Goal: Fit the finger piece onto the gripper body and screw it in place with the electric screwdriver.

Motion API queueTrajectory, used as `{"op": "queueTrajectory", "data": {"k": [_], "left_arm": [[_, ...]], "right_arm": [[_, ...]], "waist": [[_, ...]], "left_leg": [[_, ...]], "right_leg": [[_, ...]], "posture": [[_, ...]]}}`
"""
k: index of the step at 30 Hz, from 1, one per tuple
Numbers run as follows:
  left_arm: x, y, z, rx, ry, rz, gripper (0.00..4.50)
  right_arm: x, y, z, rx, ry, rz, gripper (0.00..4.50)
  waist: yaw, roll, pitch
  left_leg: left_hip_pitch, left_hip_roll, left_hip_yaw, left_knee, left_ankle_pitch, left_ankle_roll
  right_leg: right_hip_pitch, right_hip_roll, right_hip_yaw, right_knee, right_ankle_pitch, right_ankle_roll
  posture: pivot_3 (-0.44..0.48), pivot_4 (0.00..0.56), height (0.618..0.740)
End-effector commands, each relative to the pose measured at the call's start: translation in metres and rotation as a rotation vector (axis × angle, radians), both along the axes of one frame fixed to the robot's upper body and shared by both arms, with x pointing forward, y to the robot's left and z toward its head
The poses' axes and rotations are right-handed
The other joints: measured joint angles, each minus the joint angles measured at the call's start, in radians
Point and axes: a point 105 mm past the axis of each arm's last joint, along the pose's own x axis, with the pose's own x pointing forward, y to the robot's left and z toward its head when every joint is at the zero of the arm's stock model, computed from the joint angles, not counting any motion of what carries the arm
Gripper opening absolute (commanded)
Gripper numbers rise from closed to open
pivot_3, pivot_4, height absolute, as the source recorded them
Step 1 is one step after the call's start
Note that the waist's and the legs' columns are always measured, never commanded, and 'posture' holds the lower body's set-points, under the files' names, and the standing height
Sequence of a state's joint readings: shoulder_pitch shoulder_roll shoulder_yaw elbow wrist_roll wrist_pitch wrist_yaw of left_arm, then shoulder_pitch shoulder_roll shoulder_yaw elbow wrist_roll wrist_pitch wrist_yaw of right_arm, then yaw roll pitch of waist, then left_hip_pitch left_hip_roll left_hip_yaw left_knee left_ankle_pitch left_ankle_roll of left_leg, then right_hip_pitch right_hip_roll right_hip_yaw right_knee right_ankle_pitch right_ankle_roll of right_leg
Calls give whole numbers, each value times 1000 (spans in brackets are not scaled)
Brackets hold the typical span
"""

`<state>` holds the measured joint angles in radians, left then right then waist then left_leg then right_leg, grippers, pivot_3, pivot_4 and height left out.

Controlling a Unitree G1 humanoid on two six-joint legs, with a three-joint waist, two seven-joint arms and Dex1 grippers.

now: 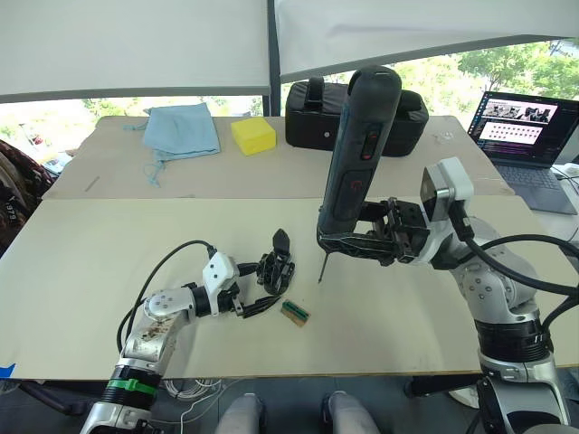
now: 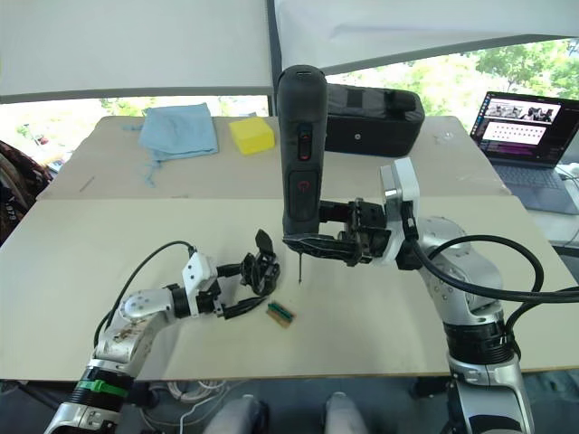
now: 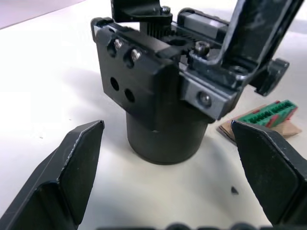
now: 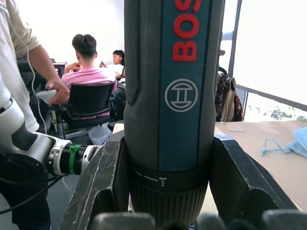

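An empty hole [image 3: 238, 70] can be seen next to the seated screw. The finger piece [image 3: 255, 33] will take another screw there when I lower the electric screwdriver.
The gripper body [image 1: 275, 267], a small black block on a round base, stands on the table with one pointed finger up. My left gripper [image 1: 270, 282] is open, one finger on each side of the base [image 3: 163, 139], neither touching it. My right gripper [image 1: 340, 242] is shut on the lower end of the electric screwdriver [image 1: 360, 154]. The screwdriver is held upright, its thin bit [image 1: 321, 267] pointing down just right of the body and above the table. I cannot tell the finger piece apart from the black uprights [image 3: 254, 33] on the body.
A small green-and-brown block [image 1: 295, 312] lies just in front of the body. Along the far edge of the table are a blue cloth [image 1: 183, 129], a yellow block [image 1: 253, 135] and a black zipped bag [image 1: 407, 122]. A laptop [image 1: 525, 127] sits far right. People [image 4: 88, 72] sit off to the side of the table.
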<state>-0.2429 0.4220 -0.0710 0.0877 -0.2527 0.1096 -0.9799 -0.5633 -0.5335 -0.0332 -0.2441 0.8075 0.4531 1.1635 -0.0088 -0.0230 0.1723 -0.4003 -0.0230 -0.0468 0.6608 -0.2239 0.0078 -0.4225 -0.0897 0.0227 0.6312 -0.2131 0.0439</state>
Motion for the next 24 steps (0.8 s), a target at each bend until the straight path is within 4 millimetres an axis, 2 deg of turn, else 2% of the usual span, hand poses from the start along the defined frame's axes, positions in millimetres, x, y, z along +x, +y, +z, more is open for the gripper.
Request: {"op": "queueTrajectory", "data": {"k": [1,7,15,22,24], "left_arm": [[0,-10,5,2,-30,18,4477],[0,-18,-3,1,-14,27,4477],[4,-4,-18,34,10,83,4477],[4,-1,-23,33,23,88,4477],[2,0,-25,33,29,89,3951]], "right_arm": [[-8,-3,14,36,-67,18,1902],[-7,-2,16,36,-71,19,1902],[-7,-2,17,35,-74,12,1902],[-7,-2,17,36,-74,7,1902],[-7,-2,17,36,-74,8,1902]], "waist": [[-1,0,0],[-3,0,0],[-3,0,0],[-4,0,0],[-4,0,0]], "left_leg": [[0,0,0,0,0,0],[0,0,0,0,0,0],[1,0,0,0,0,0],[2,1,0,0,0,0],[2,1,0,0,0,0]], "right_leg": [[0,0,0,0,0,0],[0,1,0,0,0,0],[0,1,0,0,0,0],[1,1,0,1,0,0],[1,1,0,1,0,0]], "posture": [[0,150,740],[0,150,740],[0,150,740],[0,150,740],[0,150,740]]}}
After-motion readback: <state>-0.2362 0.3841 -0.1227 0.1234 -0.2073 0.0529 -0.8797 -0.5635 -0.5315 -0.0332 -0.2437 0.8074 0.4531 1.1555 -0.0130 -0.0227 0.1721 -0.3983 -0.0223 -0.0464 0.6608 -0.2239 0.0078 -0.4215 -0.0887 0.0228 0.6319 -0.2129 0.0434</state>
